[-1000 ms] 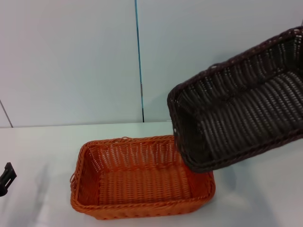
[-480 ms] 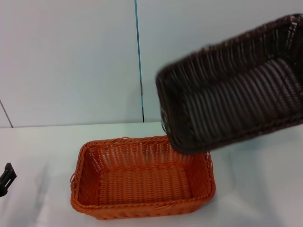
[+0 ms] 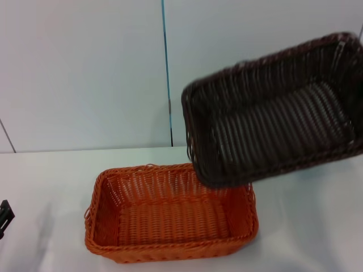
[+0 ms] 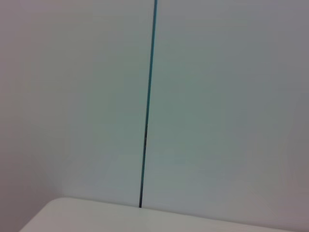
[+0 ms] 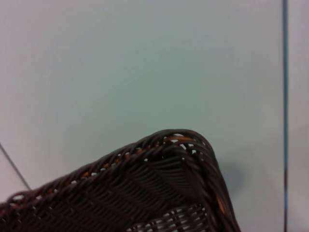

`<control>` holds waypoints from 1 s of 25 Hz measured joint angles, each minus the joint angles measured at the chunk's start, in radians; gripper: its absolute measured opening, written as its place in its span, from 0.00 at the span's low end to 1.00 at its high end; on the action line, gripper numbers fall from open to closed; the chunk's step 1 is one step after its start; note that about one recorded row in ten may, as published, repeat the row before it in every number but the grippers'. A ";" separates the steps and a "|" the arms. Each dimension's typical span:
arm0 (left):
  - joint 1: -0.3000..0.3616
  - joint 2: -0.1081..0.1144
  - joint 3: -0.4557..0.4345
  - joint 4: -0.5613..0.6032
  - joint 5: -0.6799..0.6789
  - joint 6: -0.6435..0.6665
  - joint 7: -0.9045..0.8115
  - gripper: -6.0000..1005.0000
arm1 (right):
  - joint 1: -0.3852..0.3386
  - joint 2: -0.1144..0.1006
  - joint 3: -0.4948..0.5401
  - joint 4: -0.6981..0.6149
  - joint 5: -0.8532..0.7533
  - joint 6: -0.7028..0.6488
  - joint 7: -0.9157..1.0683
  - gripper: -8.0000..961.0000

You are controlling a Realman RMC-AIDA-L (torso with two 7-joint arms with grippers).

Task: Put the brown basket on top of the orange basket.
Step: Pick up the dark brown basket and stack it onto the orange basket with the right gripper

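The brown basket (image 3: pixel 278 116) hangs at a slant past the end of the orange basket. My right gripper should first bring it over the orange basket (image 3: pixel 170 218) and turn it square.
The brown basket (image 3: pixel 272 113) hangs in the air at the right of the head view, tilted with its opening toward me. Its near left corner is above the far right corner of the orange basket (image 3: pixel 170 212). The orange basket stands upright and empty on the white table (image 3: pixel 45 175). The brown basket's braided rim fills the lower part of the right wrist view (image 5: pixel 159 159). My right gripper is out of view past the right edge, so what holds the basket is hidden. Only a black part of my left gripper (image 3: pixel 3 216) shows, low at the left edge.
A pale wall with a thin dark vertical seam (image 3: pixel 167 68) stands behind the table. The seam also shows in the left wrist view (image 4: pixel 147 106), above the table's far edge (image 4: pixel 145 212).
The brown basket has moved left, over the orange basket's far right corner, and tilts less steeply. The black part of the left gripper has sunk a little at the left edge.
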 joint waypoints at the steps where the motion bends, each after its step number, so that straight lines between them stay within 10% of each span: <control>1: 0.001 0.000 0.000 -0.002 0.000 -0.001 0.000 0.85 | -0.004 -0.001 -0.009 -0.023 0.004 -0.018 0.000 0.16; 10: 0.018 0.002 -0.005 -0.038 0.000 -0.022 0.000 0.85 | -0.021 -0.002 -0.106 -0.263 0.012 -0.208 -0.002 0.16; 25: 0.029 -0.001 -0.019 -0.039 -0.001 -0.027 0.000 0.85 | -0.159 -0.008 -0.366 -0.209 0.181 -0.613 -0.005 0.16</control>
